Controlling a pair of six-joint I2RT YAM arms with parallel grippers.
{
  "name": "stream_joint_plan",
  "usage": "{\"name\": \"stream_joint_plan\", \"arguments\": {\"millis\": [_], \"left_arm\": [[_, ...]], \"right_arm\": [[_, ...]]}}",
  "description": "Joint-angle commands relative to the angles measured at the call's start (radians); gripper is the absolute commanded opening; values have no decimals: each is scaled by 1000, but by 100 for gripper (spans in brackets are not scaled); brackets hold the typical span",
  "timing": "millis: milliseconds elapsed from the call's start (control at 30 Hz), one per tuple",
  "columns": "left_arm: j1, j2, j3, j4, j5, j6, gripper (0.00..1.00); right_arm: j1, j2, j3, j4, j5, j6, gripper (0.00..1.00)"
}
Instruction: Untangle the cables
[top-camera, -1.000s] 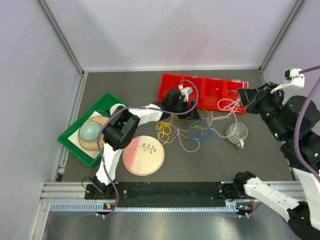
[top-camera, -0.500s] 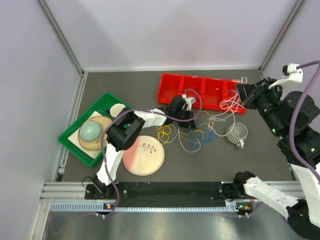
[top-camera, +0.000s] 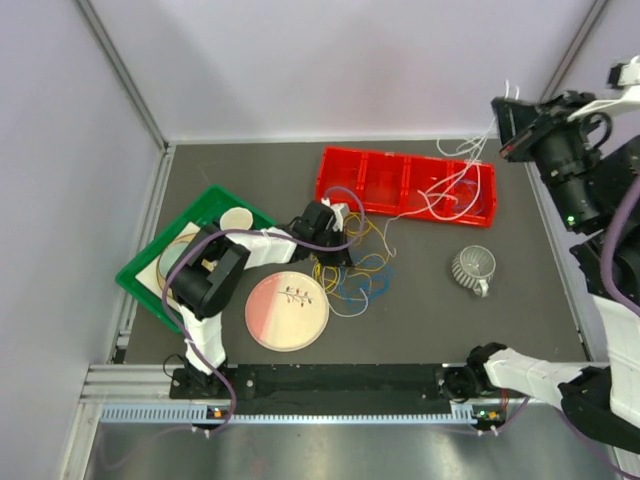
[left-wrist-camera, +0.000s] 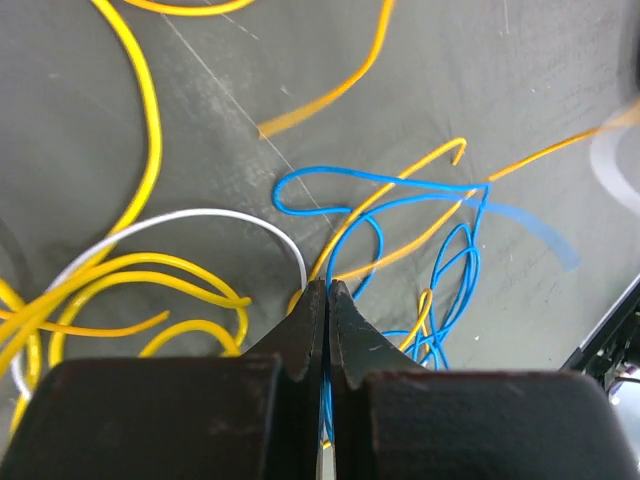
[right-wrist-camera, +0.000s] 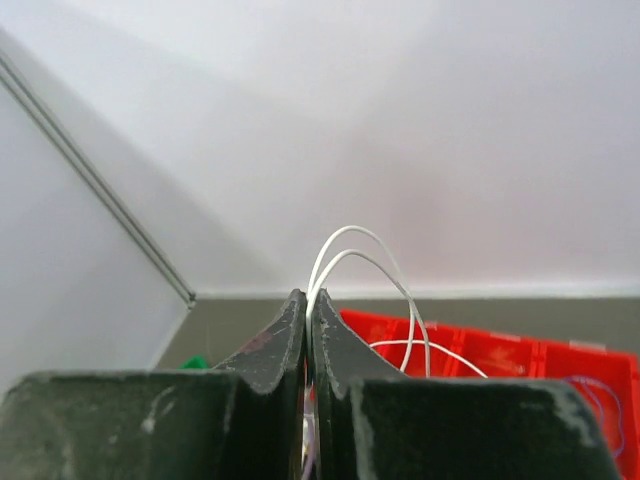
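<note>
Next, my right gripper raises the white cable higher, because it hangs slack over the red tray while yellow cable still crosses the blue cable.
The cables lie tangled on the dark table: yellow loops and a blue one. My left gripper is down in the tangle. In its wrist view the fingers are shut on the blue cable, with yellow cable and a white strand around them. My right gripper is raised at the far right, shut on a white cable that stretches over the red tray toward the tangle. Its loops rise from the tips.
A red compartment tray stands at the back. A green tray with a bowl and a disc is at the left, partly under my left arm. A pink plate lies in front of the tangle, and a grey ribbed cup to its right.
My left gripper has shut and moved left, dragging the yellow and blue tangle with it. My right gripper has risen up and back, pulling the white cable out over the red tray.
</note>
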Motion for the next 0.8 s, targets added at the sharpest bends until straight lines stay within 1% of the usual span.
{"name": "stream_joint_plan", "arguments": {"millis": [0, 67, 200, 367, 500, 600, 733, 767], "left_arm": [[-7, 12, -1, 24, 8, -8, 0], [-7, 32, 7, 24, 21, -9, 0], [-7, 32, 4, 35, 23, -9, 0], [-7, 23, -12, 36, 29, -8, 0], [-7, 14, -24, 55, 46, -18, 0], [-7, 6, -35, 67, 52, -20, 0], [-9, 18, -38, 58, 54, -18, 0], [-9, 20, -41, 59, 54, -18, 0]], "right_arm": [[8, 37, 165, 128, -55, -78, 0], [9, 80, 237, 133, -54, -104, 0], [8, 143, 286, 139, -28, -152, 0], [9, 238, 265, 164, 14, -253, 0], [6, 312, 210, 194, 95, -281, 0], [-20, 356, 208, 213, 104, -299, 0], [-35, 387, 306, 213, 60, -293, 0], [-35, 395, 364, 213, 51, -293, 0]]}}
